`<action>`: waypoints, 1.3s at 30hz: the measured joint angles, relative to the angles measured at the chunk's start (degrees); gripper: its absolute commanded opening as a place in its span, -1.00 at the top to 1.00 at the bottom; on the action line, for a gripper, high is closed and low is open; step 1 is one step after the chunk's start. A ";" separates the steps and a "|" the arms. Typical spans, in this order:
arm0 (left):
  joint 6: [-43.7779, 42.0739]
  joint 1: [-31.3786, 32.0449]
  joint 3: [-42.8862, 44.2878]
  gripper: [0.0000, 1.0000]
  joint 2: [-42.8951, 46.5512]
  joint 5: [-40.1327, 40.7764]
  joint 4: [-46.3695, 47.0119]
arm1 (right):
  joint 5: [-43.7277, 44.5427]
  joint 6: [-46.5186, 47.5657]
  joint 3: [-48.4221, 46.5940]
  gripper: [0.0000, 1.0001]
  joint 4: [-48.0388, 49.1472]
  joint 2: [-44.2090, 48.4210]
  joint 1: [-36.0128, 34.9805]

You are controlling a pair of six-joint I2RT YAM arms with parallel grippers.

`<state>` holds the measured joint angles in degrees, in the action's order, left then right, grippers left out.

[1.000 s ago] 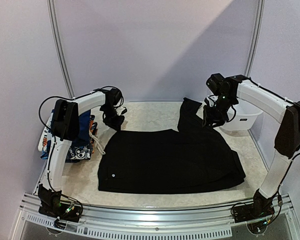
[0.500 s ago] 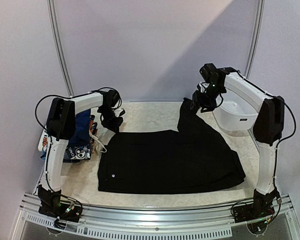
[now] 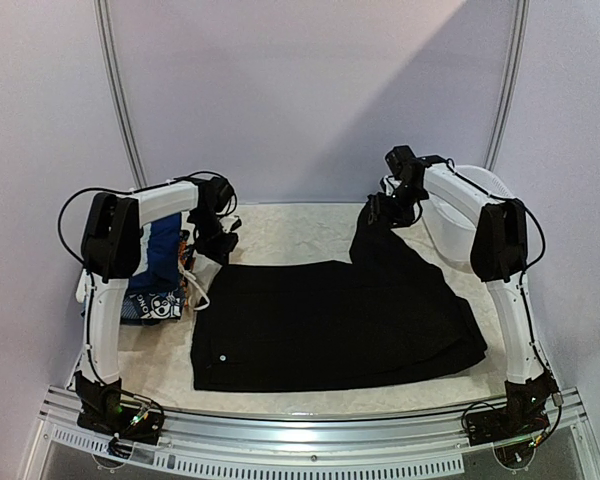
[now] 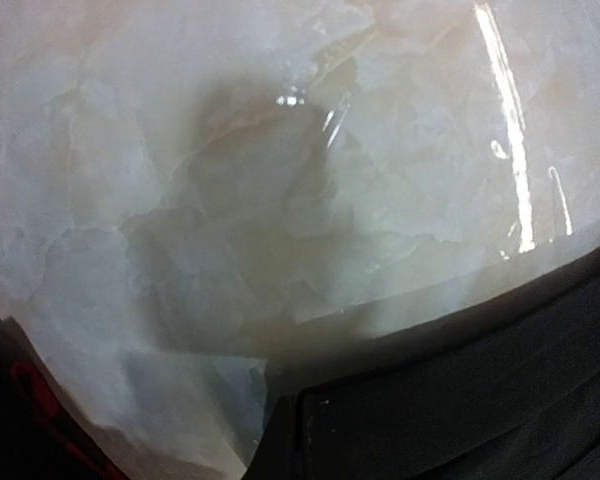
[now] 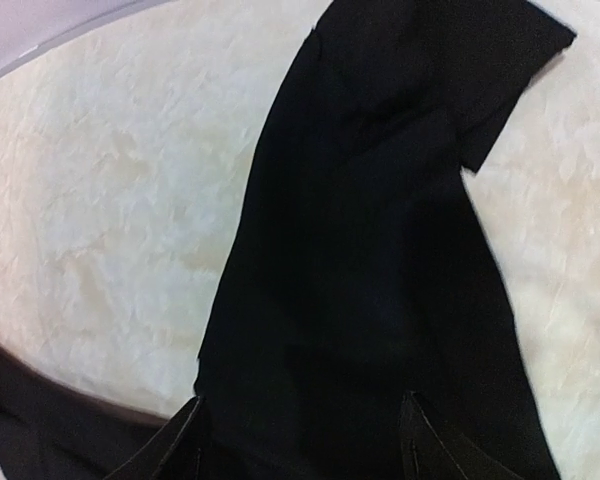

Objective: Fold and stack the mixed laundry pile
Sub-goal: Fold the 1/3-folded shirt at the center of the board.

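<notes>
The black sleeve (image 3: 382, 243) is lying limp with a kinked end (image 5: 480, 85), so it will flop over the garment in a loose heap when I bring it inward.
A large black garment (image 3: 330, 320) lies spread flat in the middle of the table. One sleeve (image 3: 372, 225) runs toward the back right. My right gripper (image 3: 385, 212) hovers over that sleeve; in the right wrist view its fingers (image 5: 170, 452) stand wide apart with the black sleeve (image 5: 380, 250) below them. My left gripper (image 3: 216, 242) is low at the garment's back-left corner. The left wrist view shows the garment's black edge (image 4: 480, 380) on the marble top, and the jaws are too dark to read. A blue cartoon-print garment (image 3: 160, 275) lies at the left edge.
A white plastic tub (image 3: 462, 215) stands at the back right, right behind the right arm. White cords (image 3: 192, 285) lie between the cartoon-print garment and the black one. The metal rail (image 3: 300, 440) runs along the near edge.
The right gripper has swung back and to the left, from beside the tub to over the sleeve. The left gripper has shifted slightly left. The black garment has crept a little left.
</notes>
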<state>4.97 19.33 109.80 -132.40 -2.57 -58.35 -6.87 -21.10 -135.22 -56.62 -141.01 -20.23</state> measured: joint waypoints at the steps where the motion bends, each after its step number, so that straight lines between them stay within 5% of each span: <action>1: 0.33 0.00 -0.39 1.00 0.17 0.00 -0.04 | 0.74 0.39 -0.02 -0.29 1.22 -0.48 0.04; 22: 4.70 0.37 -3.02 1.00 0.81 -2.25 -1.51 | 0.55 -7.30 -3.58 -0.25 25.57 -13.29 6.03; 39: 4.94 0.76 -0.22 1.00 0.79 -2.32 -3.76 | -13.88 -9.42 -7.76 0.61 28.81 -18.71 6.80</action>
<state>9.91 20.10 109.58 -131.61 -4.89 -62.11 -20.75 -30.52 -142.98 -27.81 -159.72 -13.43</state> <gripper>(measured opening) 0.006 0.233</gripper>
